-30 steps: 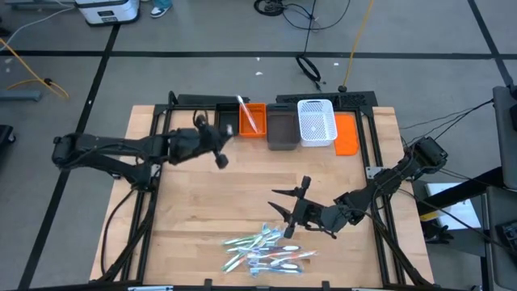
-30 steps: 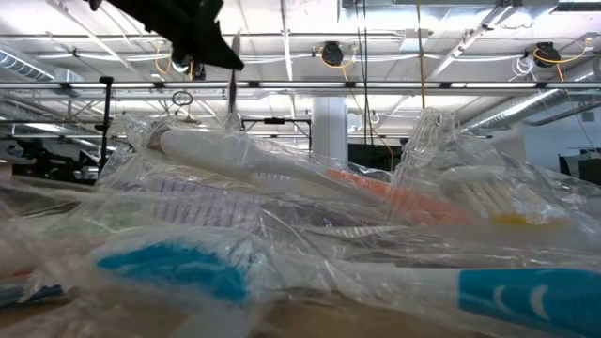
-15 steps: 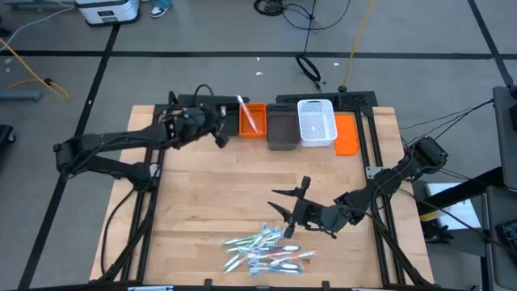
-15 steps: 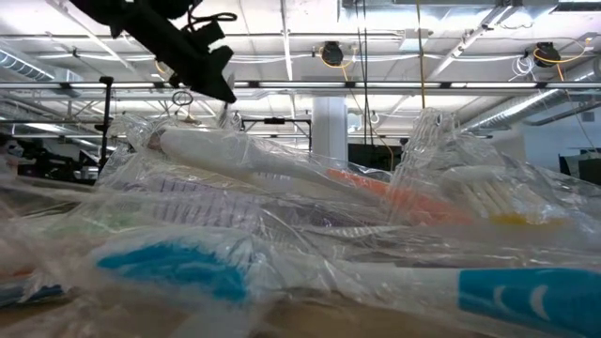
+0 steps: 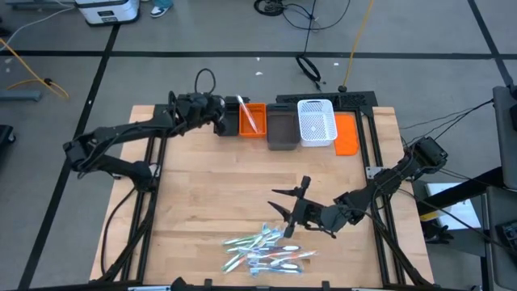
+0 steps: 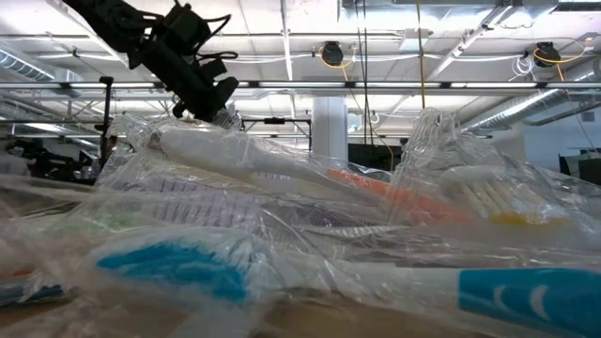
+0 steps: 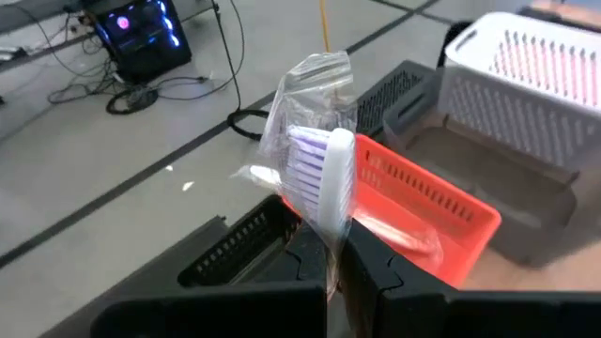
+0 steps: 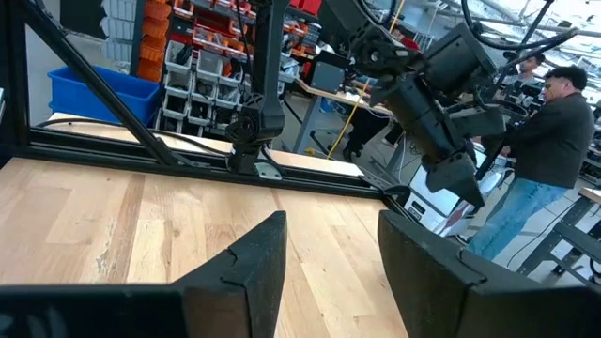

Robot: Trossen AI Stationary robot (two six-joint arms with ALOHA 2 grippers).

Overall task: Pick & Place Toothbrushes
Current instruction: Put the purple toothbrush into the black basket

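Observation:
The wrapped toothbrush (image 7: 324, 178) is above the open black bin (image 7: 246, 246). My left gripper should now bring the toothbrush down and let go of it once the toothbrush's handle is inside.
A pile of toothbrushes (image 5: 266, 249) in clear wrappers lies near the table's near edge and fills the low view (image 6: 282, 235). One more toothbrush (image 5: 245, 111) lies slanted in the orange bin (image 5: 257, 129), one end over its far rim. My left gripper (image 5: 218, 123) hovers just left of that bin, shut on a wrapped white toothbrush with purple bristles (image 7: 324, 174). My right gripper (image 5: 284, 212) is open, just beyond the pile's far side; in its wrist view (image 8: 324, 253) nothing is between the fingers. My left gripper pinches the wrapped toothbrush between its two shut fingers (image 7: 366, 272), on the handle (image 7: 331, 235) just below the head. The brush stands out past the fingertips, lifted clear, its bristled head and the loose wrapper end (image 7: 315, 84) beyond them. The handle's other end is hidden by the fingers.
Right of the orange bin, along the far edge, stand a dark grey bin (image 5: 283, 131), a white slotted basket (image 5: 317, 121) and a flat orange piece (image 5: 347, 136). A black frame (image 5: 166, 121) borders the table. A person (image 8: 545, 141) stands beyond it.
My left gripper, still shut on the toothbrush, has travelled from the table's middle left toward the far edge, ending beside the orange bin's left wall. My right gripper and the pile have stayed put.

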